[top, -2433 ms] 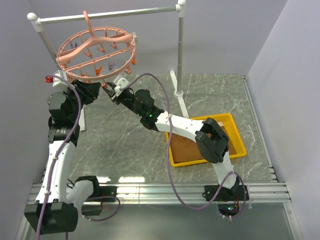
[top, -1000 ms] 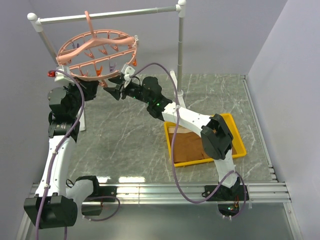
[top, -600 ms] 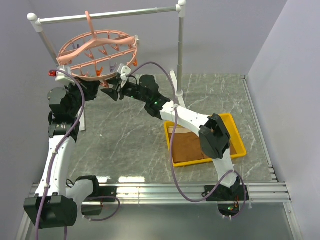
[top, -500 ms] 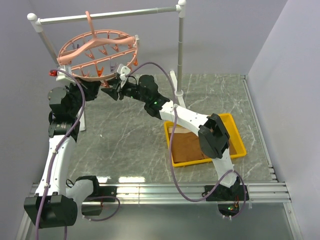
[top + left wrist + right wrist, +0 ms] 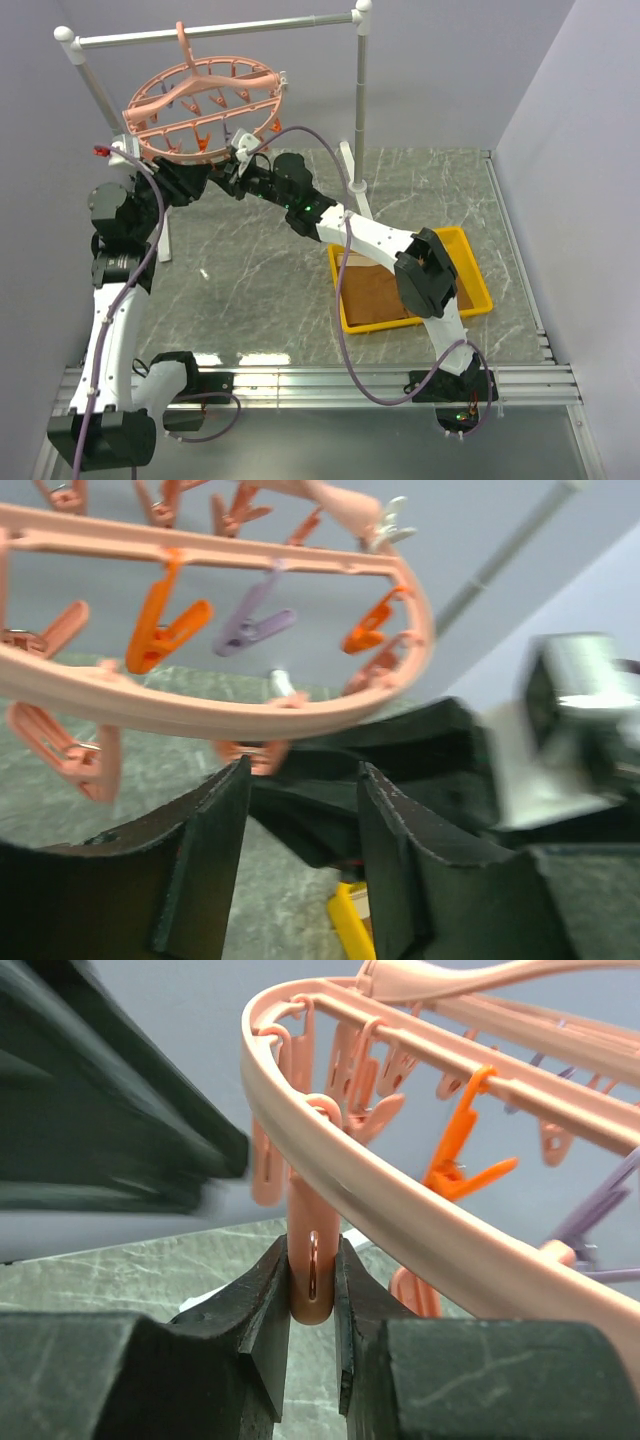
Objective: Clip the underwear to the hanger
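Observation:
The underwear (image 5: pixel 378 292) lies in the yellow tray while my right gripper holds the pink clip, so next my left gripper takes over that clip (image 5: pixel 252 755) first.
The salmon-pink round hanger (image 5: pixel 205 105) hangs by its hook from the white rail. In the right wrist view its rim (image 5: pixel 400 1210) crosses above my jaws. My right gripper (image 5: pixel 312 1265) is shut on a pink clip (image 5: pixel 312 1250) dangling from that rim; in the top view it (image 5: pixel 226 167) sits under the hanger's near edge. My left gripper (image 5: pixel 300 810) is open and empty just below the rim (image 5: pixel 200 715), facing the right gripper's dark body, and shows in the top view (image 5: pixel 198 178). The brown underwear (image 5: pixel 378 295) lies flat in the yellow tray (image 5: pixel 470 262).
The white rail (image 5: pixel 260 28) spans the back on two posts; the right post (image 5: pixel 361 100) stands behind the right arm. Orange (image 5: pixel 165 630) and purple (image 5: pixel 250 620) clips dangle from the spokes. Grey walls close in at left, right and back.
The hanger has swung a little to the right and up. My right gripper has stayed at the rim, and my left gripper has moved right, close to it.

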Available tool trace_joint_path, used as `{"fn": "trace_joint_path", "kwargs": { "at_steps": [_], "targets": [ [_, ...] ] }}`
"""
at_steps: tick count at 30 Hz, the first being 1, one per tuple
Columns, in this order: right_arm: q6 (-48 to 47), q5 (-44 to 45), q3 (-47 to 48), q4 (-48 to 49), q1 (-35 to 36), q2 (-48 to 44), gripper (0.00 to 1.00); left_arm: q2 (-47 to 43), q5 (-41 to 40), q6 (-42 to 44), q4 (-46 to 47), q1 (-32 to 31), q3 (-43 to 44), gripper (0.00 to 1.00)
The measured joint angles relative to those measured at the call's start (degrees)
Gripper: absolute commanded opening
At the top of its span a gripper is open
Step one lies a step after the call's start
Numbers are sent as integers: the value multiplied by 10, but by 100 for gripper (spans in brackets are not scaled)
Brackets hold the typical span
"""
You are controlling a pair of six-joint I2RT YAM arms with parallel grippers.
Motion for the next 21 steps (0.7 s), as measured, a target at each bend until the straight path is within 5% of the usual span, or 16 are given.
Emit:
{"fn": "trace_joint_path", "kwargs": {
  "at_steps": [8,21],
  "targets": [
    [-5,19,-5,-2,8,0,0,-32,31,-17,-8,-1,16,60],
    [-5,30,-13,-3,9,-5,0,15,8,0,-16,-1,16,43]
  ]
}}
